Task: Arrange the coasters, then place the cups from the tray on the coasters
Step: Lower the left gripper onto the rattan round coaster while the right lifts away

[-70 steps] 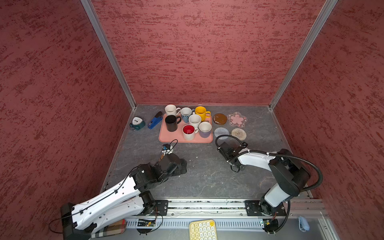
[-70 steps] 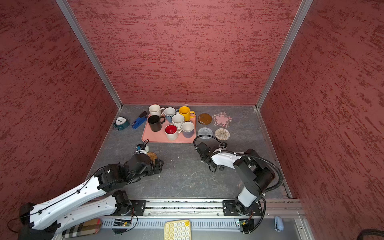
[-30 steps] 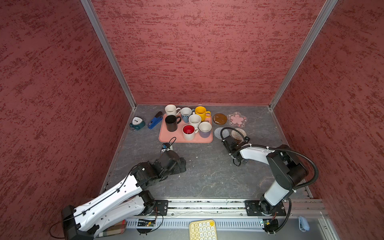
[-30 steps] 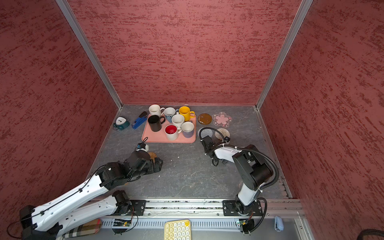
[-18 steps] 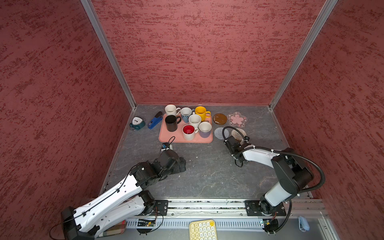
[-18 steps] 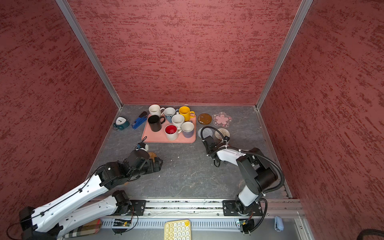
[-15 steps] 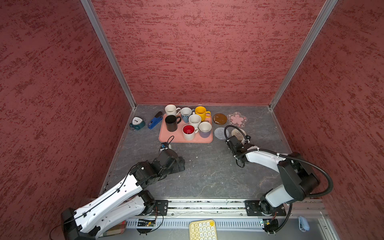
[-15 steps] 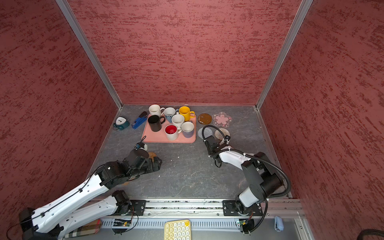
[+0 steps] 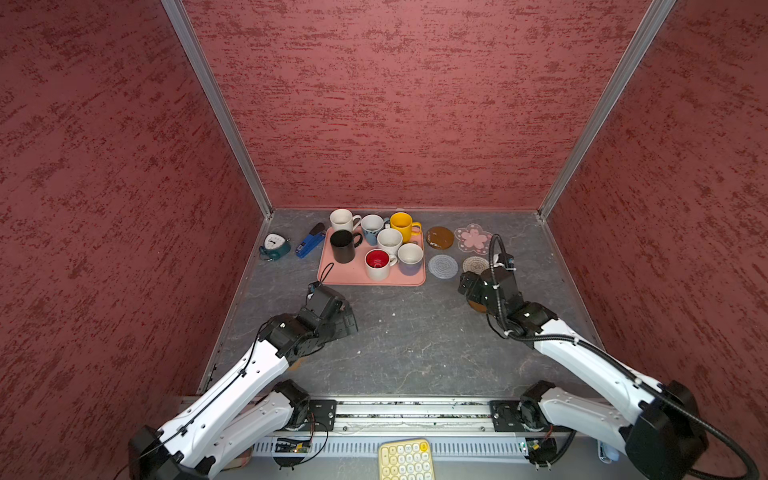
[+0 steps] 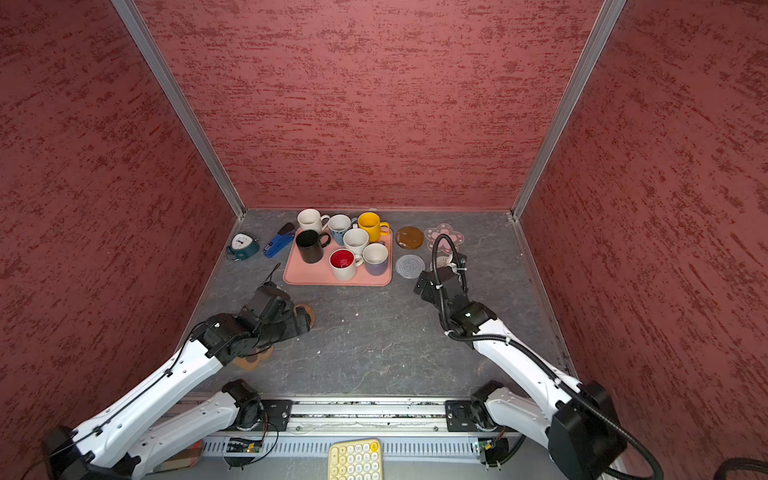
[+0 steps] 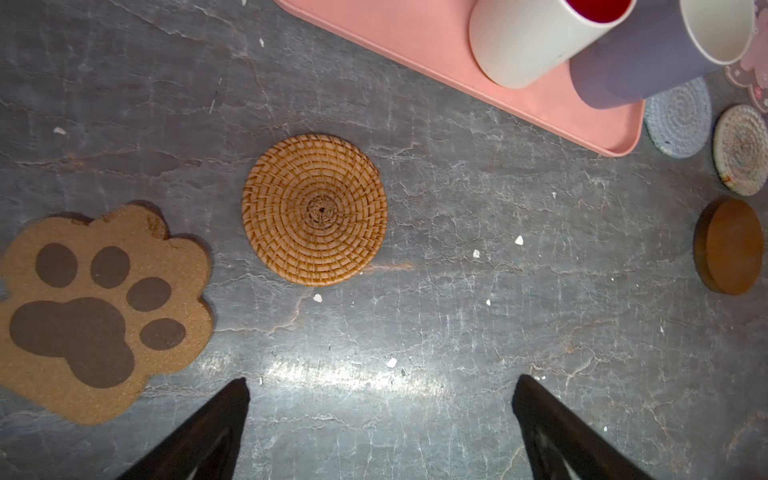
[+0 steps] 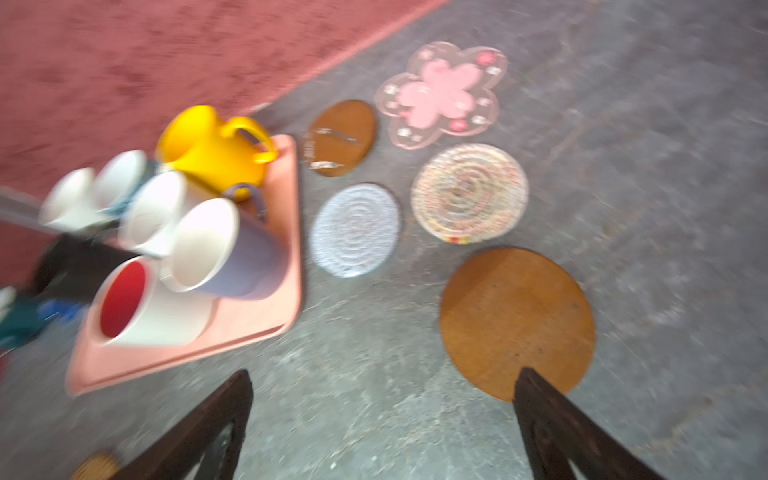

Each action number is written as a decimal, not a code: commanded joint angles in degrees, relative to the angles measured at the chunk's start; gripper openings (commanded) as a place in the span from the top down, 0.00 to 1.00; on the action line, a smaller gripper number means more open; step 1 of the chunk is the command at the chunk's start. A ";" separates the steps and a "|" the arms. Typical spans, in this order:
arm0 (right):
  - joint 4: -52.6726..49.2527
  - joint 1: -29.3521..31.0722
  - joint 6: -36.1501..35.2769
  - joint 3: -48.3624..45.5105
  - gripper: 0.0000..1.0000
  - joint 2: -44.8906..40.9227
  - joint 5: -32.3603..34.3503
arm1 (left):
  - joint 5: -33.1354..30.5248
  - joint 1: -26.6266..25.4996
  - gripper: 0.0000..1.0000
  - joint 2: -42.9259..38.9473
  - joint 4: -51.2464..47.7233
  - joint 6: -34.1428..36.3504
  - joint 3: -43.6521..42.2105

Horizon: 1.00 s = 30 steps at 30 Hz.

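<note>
My right gripper needs to move away before my left gripper puts the rattan coaster (image 11: 315, 209) in the gap (image 9: 441, 303) in front of the grey crochet coaster, because my right gripper is hanging beside that gap.
Several cups, among them black (image 9: 343, 246), yellow (image 9: 402, 225) and red-inside (image 9: 377, 263), stand on the pink tray (image 9: 348, 277). To its right lie an amber disc (image 9: 439, 237), the pink flower (image 9: 473, 237), the grey crochet (image 9: 443, 266) and the beige woven coaster (image 9: 475, 264). My right gripper (image 12: 382, 386) hangs open and empty, one finger over the edge of a second amber disc (image 12: 515, 320). Open too, my left gripper (image 11: 380, 386) hovers over bare floor short of the rattan coaster (image 11: 314, 210) and the paw-print coaster (image 11: 99, 307).
A teal clock (image 9: 274, 245) and a blue stapler (image 9: 309, 242) lie left of the tray near the left wall. A pale yellow keypad (image 9: 405, 459) sits in front of the rail. Red walls close in three sides.
My right arm has swung its elbow out to the right, and its gripper has shifted slightly right and back. My left gripper has shifted left a little. Both stay open.
</note>
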 commanded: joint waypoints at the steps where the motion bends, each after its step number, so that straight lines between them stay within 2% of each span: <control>1: 5.93 -0.20 -6.12 -1.56 0.01 -4.13 -8.15 | 0.55 2.25 0.04 2.64 3.97 2.06 -0.71; 4: 6.39 -0.20 -6.32 -2.01 0.01 -5.23 -10.64 | 0.02 3.85 0.11 6.38 7.47 2.58 -1.67; 10: 7.48 -0.20 -6.87 -4.05 0.01 -5.43 -12.82 | 2.53 7.45 0.40 13.07 14.41 3.59 -3.15; 17: 9.00 -0.20 -6.93 -6.86 0.01 -6.33 -13.58 | 4.16 11.01 0.58 19.30 18.51 5.60 -2.79; 24: 11.08 -0.20 -7.12 -8.39 0.01 -5.69 -14.48 | 6.58 13.17 0.91 25.35 21.36 6.72 -2.77; 30: 11.11 -0.29 -7.02 -8.46 0.01 -5.91 -15.07 | 7.45 13.34 0.96 28.52 24.19 6.38 -4.08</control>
